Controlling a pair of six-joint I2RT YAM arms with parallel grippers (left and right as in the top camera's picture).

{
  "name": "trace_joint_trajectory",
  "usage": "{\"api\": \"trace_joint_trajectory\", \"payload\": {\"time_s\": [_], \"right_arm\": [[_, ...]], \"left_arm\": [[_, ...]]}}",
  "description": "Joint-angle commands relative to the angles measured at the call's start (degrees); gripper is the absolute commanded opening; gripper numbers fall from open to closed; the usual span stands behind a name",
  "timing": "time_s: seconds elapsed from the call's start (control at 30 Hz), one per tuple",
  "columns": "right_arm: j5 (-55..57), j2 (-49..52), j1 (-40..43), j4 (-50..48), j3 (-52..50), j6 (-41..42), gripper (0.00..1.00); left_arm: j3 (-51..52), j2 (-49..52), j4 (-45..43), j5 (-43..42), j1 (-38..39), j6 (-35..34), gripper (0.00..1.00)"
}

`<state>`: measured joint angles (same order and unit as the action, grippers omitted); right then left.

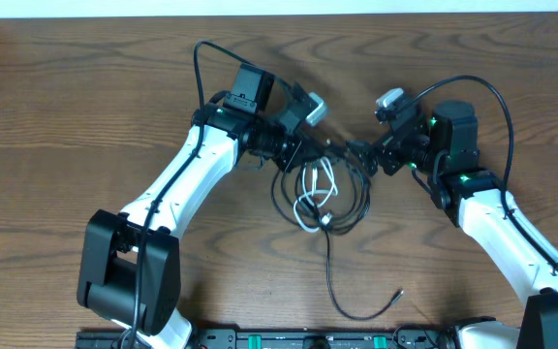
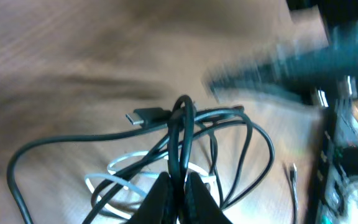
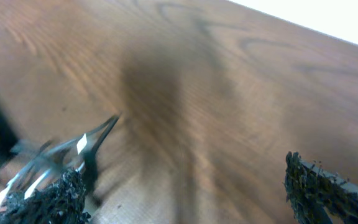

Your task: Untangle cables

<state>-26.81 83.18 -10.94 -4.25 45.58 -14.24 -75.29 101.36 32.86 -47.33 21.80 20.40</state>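
Note:
The black loop in my left gripper (image 2: 181,111) brings the tangle along with it, so I should put the black loop down and grab the white cable (image 1: 333,184) with my right gripper.
The cables lie tangled at the table's centre: black loops (image 1: 364,204) around a short white cable (image 1: 308,206), with one black tail (image 1: 329,271) trailing toward the front. My left gripper (image 1: 296,150) is at the top of the tangle. In the left wrist view it (image 2: 179,186) is shut on a bunched black cable loop (image 2: 182,134) lifted above the white cable (image 2: 114,182), with a black plug (image 2: 145,116) beside the loop. My right gripper (image 1: 364,155) faces it from the right. Its fingers (image 3: 48,199) stand wide open on nothing, and a blurred cable end (image 3: 82,146) sits by the left finger.
The wooden table (image 1: 85,107) stretches out on all sides of the tangle. The black tail's plug end (image 1: 399,291) lies near the front edge, close to the dark rail (image 1: 308,339) at the arm bases. Thick black arm wires (image 1: 497,107) arc over both wrists.

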Motion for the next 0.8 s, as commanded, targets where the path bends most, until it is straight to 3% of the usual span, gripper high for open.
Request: {"api": "trace_joint_trajectory", "payload": {"time_s": [0.0, 0.23, 0.47, 0.6, 0.77], "right_arm": [[1.9, -1.2, 0.0, -2.0, 0.3, -1.3, 0.99], [0.7, -1.1, 0.0, 0.7, 0.3, -1.3, 0.99], [-2.0, -1.1, 0.0, 2.9, 0.3, -1.3, 0.99], [-2.3, -1.1, 0.0, 3.1, 0.3, -1.3, 0.99], [-2.3, -1.1, 0.0, 3.2, 0.3, -1.3, 0.99]], "left_arm": [[0.0, -1.4, 2.1, -4.2, -0.3, 6.2, 0.08], [0.0, -1.4, -1.4, -5.0, -0.3, 6.1, 0.08], [0.0, -1.4, -7.8, 8.4, -0.3, -0.4, 0.08], [0.0, -1.4, -8.9, 6.5, -0.3, -2.4, 0.08], [0.0, -1.4, -10.5, -4.3, -0.2, -2.3, 0.08]]}}
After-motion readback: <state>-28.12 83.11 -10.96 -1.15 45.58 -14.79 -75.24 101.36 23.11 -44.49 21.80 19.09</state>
